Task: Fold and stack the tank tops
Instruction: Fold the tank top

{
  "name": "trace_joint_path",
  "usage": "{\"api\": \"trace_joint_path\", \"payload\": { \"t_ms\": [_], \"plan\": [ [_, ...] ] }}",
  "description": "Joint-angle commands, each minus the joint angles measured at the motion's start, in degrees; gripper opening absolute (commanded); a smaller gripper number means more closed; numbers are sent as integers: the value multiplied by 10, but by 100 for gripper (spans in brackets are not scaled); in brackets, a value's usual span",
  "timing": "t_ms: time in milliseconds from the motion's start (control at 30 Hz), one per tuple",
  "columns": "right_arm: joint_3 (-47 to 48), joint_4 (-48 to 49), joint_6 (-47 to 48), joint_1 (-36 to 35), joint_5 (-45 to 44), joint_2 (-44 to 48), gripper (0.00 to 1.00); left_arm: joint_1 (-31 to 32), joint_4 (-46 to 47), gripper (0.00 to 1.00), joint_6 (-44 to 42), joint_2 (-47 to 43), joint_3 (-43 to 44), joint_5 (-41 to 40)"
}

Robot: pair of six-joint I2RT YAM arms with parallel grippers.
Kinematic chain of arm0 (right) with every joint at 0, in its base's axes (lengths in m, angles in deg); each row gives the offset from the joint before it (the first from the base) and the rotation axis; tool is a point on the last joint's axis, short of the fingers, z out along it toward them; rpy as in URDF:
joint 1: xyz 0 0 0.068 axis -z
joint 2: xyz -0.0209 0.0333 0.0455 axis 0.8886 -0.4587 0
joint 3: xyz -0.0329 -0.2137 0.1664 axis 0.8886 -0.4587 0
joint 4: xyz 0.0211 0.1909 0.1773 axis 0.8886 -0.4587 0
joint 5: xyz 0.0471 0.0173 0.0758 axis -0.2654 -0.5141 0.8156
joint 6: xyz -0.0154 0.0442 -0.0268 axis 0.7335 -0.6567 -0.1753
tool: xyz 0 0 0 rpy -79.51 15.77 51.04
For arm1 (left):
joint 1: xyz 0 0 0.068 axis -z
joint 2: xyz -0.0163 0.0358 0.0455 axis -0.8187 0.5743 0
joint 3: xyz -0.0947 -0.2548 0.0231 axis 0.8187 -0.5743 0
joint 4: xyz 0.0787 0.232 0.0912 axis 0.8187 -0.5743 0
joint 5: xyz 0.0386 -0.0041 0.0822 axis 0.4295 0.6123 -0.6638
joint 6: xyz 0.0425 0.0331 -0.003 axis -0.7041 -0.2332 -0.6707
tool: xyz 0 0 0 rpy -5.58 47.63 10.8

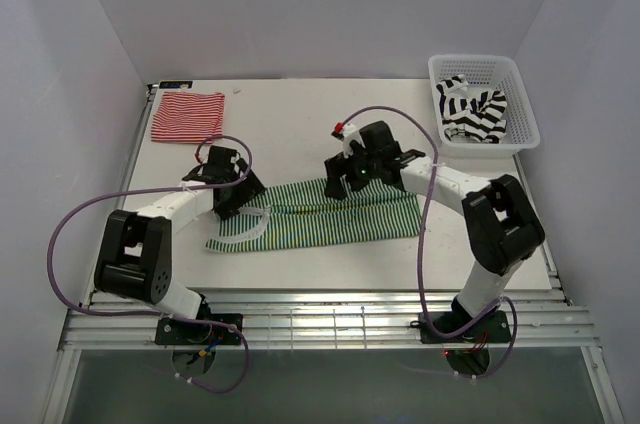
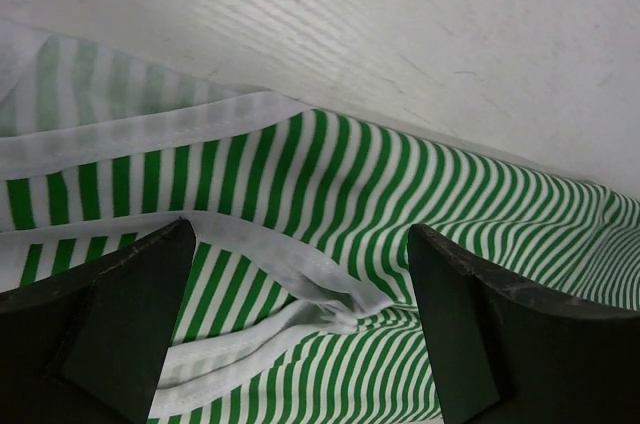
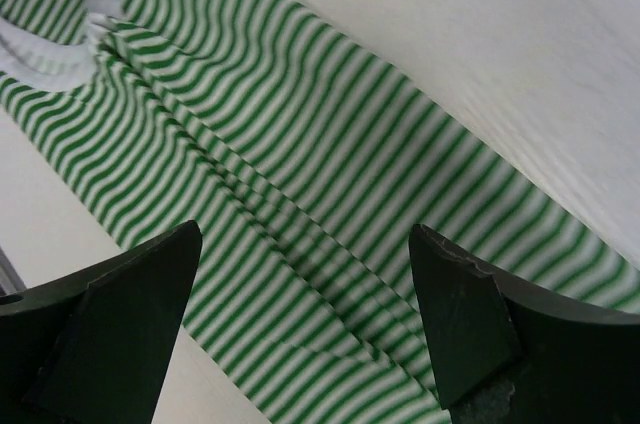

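Note:
The green-and-white tank top (image 1: 322, 218) is lying crosswise, so next my left gripper swings the straps outward while my right gripper swings the hem (image 1: 416, 215) to the front rail.
The green-and-white tank top (image 1: 330, 216) lies as a long folded strip across the middle of the table. My left gripper (image 1: 232, 194) is open over its left end, above the white-trimmed straps (image 2: 290, 264). My right gripper (image 1: 345, 176) is open over the strip's upper middle, jaws wide above creased green stripes (image 3: 300, 234). The red-and-white tank top (image 1: 186, 115) lies folded at the back left. The black-and-white tank top (image 1: 474, 112) is crumpled in the basket.
A white lattice basket (image 1: 520, 119) stands at the back right corner. Purple cables loop from both arms. The table's front edge meets a metal rail (image 1: 330, 319).

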Motion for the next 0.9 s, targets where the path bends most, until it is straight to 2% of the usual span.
{"api": "trace_joint_path", "payload": {
  "t_ms": [0,167,433,600,867],
  "plan": [
    [66,-10,8,-50,77,-45,90,-29,-28,98,25,6,3,18],
    [122,-1,8,-97,117,-115,90,-58,-18,98,29,8,-20,54],
    [166,16,8,-128,145,-183,90,-66,-14,98,14,16,-7,53],
    [165,17,8,-145,149,-188,90,-66,-12,98,12,20,-5,57],
    [95,21,30,-179,145,-139,90,-68,-14,98,14,30,-3,47]
  ]
}}
